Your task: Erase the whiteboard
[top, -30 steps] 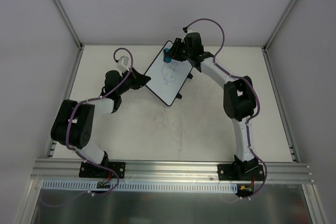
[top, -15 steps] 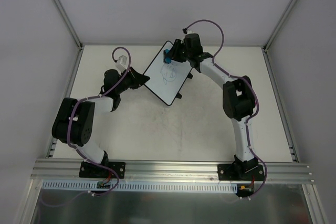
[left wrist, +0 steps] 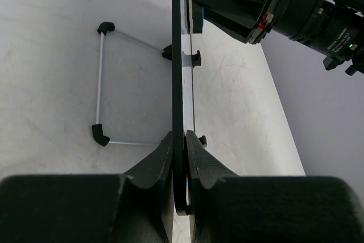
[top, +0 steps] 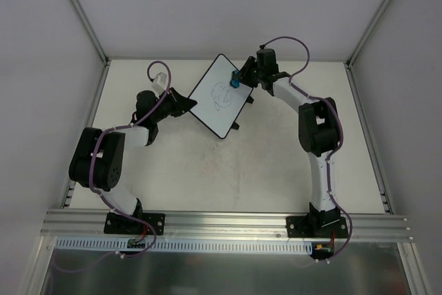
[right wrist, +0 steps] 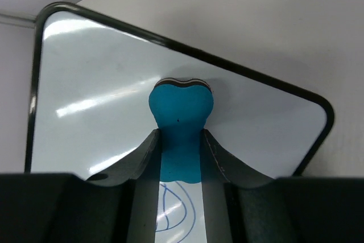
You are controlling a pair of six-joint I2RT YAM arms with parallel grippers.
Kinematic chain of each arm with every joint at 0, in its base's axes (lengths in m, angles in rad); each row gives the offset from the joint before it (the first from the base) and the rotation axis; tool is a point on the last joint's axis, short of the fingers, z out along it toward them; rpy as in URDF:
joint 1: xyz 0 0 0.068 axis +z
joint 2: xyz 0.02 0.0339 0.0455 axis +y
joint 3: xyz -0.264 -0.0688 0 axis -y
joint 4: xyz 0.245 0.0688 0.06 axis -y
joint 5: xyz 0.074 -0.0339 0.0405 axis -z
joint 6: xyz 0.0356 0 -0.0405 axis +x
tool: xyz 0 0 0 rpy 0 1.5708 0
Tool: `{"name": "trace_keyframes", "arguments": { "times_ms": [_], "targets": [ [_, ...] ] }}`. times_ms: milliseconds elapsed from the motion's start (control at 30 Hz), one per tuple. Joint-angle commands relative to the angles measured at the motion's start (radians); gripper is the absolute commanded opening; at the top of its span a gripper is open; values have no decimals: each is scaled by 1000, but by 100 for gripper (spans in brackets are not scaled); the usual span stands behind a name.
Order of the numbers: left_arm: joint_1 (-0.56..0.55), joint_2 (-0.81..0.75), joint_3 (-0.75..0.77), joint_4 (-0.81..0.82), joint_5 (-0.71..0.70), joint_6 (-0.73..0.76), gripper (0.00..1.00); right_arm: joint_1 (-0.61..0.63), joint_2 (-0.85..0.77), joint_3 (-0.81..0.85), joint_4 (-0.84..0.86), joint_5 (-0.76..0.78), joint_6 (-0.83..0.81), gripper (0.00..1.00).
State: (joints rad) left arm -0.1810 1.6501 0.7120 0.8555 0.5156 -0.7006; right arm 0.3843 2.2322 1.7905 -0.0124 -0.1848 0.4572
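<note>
The blue eraser [top: 235, 80] is near the black rim, beyond the rest of the blue drawing, so my right gripper should wipe back over the drawing's top [top: 222, 85] towards my left gripper.
The whiteboard [top: 219, 94] is a white board with a black rim, lying at the back middle of the table with a blue drawing in its centre. My left gripper [top: 188, 103] is shut on its left edge; the left wrist view shows the board [left wrist: 177, 55] edge-on between the jaws [left wrist: 181, 146]. My right gripper [top: 238, 79] is shut on the blue eraser [top: 235, 81] and presses it on the board near its right upper edge. In the right wrist view the eraser [right wrist: 181, 115] sits on the board [right wrist: 102, 66] just above blue lines [right wrist: 176, 211].
A thin wire stand [left wrist: 101, 83] with black end caps is under the board, behind its drawing side. Two small black tabs [top: 236, 126] stick out from the board's right edge. Grey walls [top: 62, 46] enclose the table on three sides.
My right gripper has slid the eraser from the board's top left corner to the right, along its upper edge. The left arm and the board have stayed put.
</note>
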Motion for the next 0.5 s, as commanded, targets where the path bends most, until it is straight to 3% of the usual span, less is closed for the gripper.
{"name": "trace_keyframes", "arguments": {
  "times_ms": [0, 267, 467],
  "targets": [
    [8, 28, 21, -12, 4, 41, 0, -15, -2, -46, -83, 47, 55, 0],
    [21, 37, 10, 4, 17, 27, 0, -35, -20, -95, -90, 51, 55, 0],
    [23, 40, 14, 10, 29, 20, 0, -1, -34, -46, -121, 62, -51, 0]
  ]
}}
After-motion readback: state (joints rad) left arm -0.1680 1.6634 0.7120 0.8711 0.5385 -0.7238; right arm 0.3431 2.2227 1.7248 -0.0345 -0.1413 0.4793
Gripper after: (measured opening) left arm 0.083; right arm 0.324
